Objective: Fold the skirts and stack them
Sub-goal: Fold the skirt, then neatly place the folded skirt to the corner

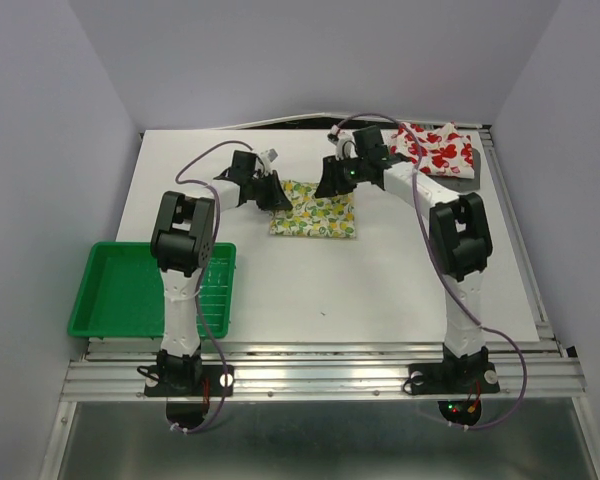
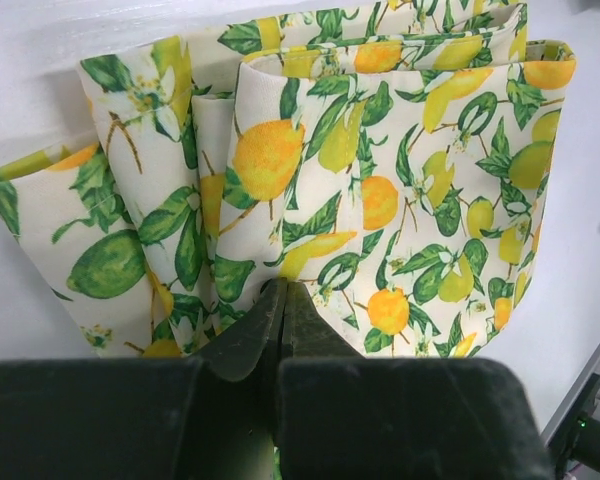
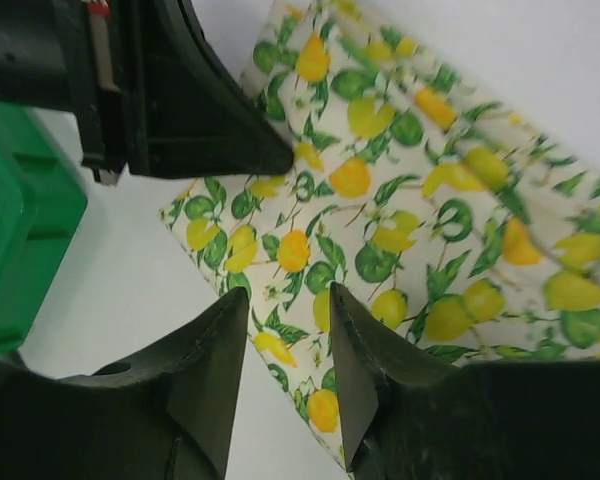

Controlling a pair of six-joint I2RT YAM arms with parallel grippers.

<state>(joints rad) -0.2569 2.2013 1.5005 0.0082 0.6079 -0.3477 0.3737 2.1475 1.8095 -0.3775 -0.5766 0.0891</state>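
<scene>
I should lift the lemon skirt's near corner (image 1: 352, 235) with my left gripper, because it lies flat, so that my right gripper can clamp the edge (image 1: 353, 214) facing the red-print skirt.
The lemon skirt (image 1: 315, 218) lies folded in the middle of the table; its leaf-and-lemon print fills the left wrist view (image 2: 400, 180), with loose folds standing up on its left side. My left gripper (image 2: 283, 290) is shut at the skirt's left edge (image 1: 277, 195), its tips pinched on the cloth. My right gripper (image 3: 288, 295) hovers open over the skirt's far right corner, with nothing between its fingers. It sits at the skirt's far edge (image 1: 330, 188). The red-print skirt (image 1: 437, 148) lies bunched at the back right on a grey cloth (image 1: 458, 172).
A green tray (image 1: 130, 290) sits at the table's front left and shows again in the right wrist view (image 3: 20, 220). The left arm's black fingers (image 3: 210, 110) fill that view's upper left. Raised metal rails (image 1: 320, 370) edge the table's front.
</scene>
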